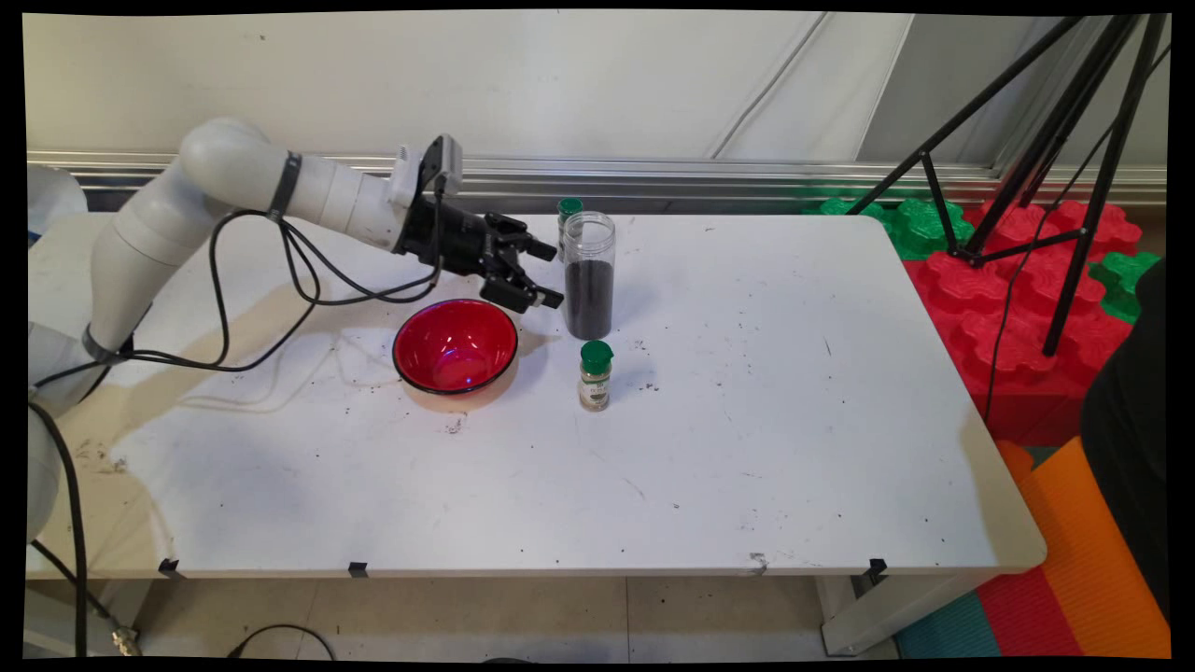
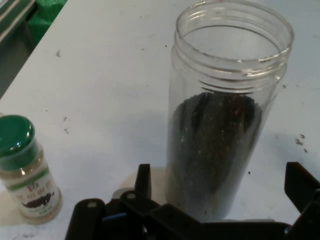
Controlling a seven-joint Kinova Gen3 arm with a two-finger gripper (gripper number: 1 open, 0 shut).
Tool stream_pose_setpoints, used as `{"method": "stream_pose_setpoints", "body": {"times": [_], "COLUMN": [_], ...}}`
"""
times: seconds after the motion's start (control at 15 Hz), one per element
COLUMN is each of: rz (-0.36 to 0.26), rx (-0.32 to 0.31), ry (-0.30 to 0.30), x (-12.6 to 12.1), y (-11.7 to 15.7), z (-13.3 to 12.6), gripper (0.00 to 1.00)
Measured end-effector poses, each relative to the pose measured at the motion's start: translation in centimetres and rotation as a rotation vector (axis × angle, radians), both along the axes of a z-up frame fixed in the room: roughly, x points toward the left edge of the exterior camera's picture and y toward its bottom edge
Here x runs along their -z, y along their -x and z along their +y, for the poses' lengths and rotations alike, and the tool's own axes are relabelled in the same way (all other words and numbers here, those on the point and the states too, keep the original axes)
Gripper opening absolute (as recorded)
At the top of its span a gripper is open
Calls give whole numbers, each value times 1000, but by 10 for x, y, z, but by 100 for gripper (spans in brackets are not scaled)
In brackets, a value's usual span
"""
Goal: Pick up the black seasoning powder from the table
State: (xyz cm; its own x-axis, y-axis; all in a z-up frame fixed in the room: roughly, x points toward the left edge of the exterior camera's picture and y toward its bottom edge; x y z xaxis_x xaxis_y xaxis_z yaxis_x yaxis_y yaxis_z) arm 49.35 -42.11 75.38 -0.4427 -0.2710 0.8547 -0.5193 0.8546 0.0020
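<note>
I expect only part of the dark grains to run out when I tip the clear jar over the red bowl, because the grains stand well below the jar's opening.
A tall clear jar, lidless and about half full of dark grains, stands on the white table. My gripper is open just left of it, level with its lower half. In the hand view the jar stands between the two fingers, and no contact shows. An empty red bowl sits just below and left of the gripper. One small green-capped spice bottle stands in front of the jar. Another stands behind it, seen at the left in the hand view.
Black cables hang from the arm over the table's left part. Off the table's right edge stand a black tripod and red and green foam blocks, with an orange mat below. A wall rail runs behind.
</note>
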Motion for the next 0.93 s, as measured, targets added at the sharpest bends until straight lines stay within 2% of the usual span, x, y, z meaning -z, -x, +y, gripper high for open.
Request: {"method": "stream_pose_setpoints", "body": {"times": [0.93], "rz": [32], "rx": [5], "ry": [33], "x": [25], "y": [21], "z": [-20], "gripper": [100]}}
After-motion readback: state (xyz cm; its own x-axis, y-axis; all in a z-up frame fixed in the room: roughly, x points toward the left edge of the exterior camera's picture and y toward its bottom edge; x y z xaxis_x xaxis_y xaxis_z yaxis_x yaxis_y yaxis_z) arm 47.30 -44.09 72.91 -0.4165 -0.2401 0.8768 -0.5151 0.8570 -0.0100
